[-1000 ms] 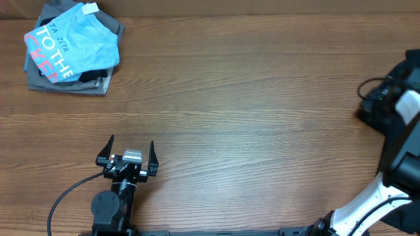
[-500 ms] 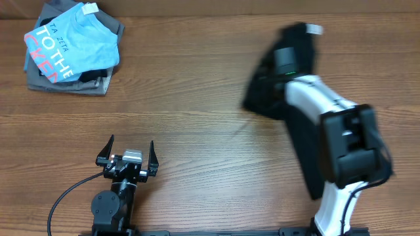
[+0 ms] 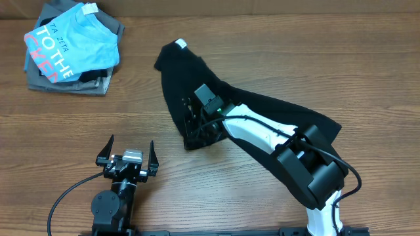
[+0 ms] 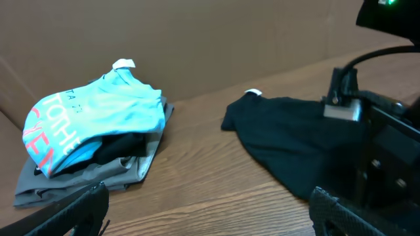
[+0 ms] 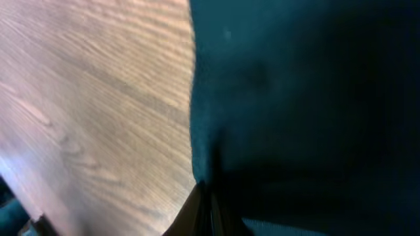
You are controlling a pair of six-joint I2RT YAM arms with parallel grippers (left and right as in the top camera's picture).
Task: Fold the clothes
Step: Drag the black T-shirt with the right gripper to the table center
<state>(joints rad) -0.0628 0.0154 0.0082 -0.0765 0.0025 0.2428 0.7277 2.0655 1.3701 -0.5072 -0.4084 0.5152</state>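
The robot's right gripper pinches the black shirt's near edge (image 3: 188,145) and the wood (image 3: 170,164) toward the left gripper is clear, so the robot should go on pulling the shirt a little further that way before letting go.
The black shirt (image 3: 262,105) lies stretched across the table's middle, its white tag (image 3: 181,44) at the far left end. It also shows in the left wrist view (image 4: 289,131) and covers the right half or so of the right wrist view (image 5: 302,98). My right gripper (image 3: 195,133) is shut on the black shirt at its near left edge, low over the table; its closed fingertips (image 5: 205,196) pinch the fabric edge. My left gripper (image 3: 128,154) is open and empty near the front left, its fingers (image 4: 210,213) spread wide over bare wood.
A pile of folded grey garments (image 3: 98,82) with a light blue lettered tee (image 3: 72,42) on top sits at the back left corner; it also shows in the left wrist view (image 4: 85,131). A cardboard wall (image 4: 230,39) stands behind the table.
My right arm has swung in from the right edge to the table's middle, dragging the black shirt down onto the wood. The left arm has not moved.
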